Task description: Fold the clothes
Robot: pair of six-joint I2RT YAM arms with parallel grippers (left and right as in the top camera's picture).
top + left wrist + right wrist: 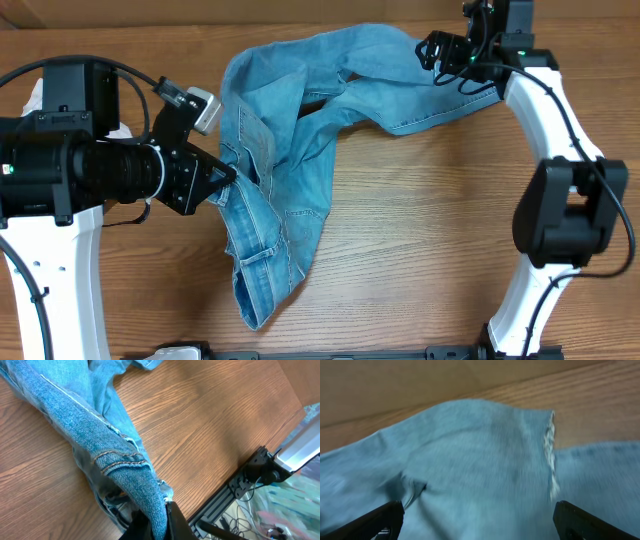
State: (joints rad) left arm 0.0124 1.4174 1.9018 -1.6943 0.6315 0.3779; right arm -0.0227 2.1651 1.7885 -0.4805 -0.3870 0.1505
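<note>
The jeans lie bent and bunched (322, 102) from the waistband to the legs. My right gripper should grab the frayed hem (550, 452) and pull the leg straight before folding.
The light-blue denim jeans (290, 140) lie crumpled across the table, waistband end toward the front and legs bunched toward the back right. My left gripper (228, 172) is shut on a fold of the jeans at their left edge; the left wrist view shows denim (112, 455) pinched between the fingers (161, 525). My right gripper (437, 50) is open just above the leg end at the back right. In the right wrist view the denim with its frayed hem (485, 460) fills the space between the spread fingers (477, 520).
Bare wood tabletop (420, 230) spreads right of the jeans. A white cloth (35, 98) shows behind the left arm. The table's front edge with a black rail and cables (235, 490) lies close to the left gripper.
</note>
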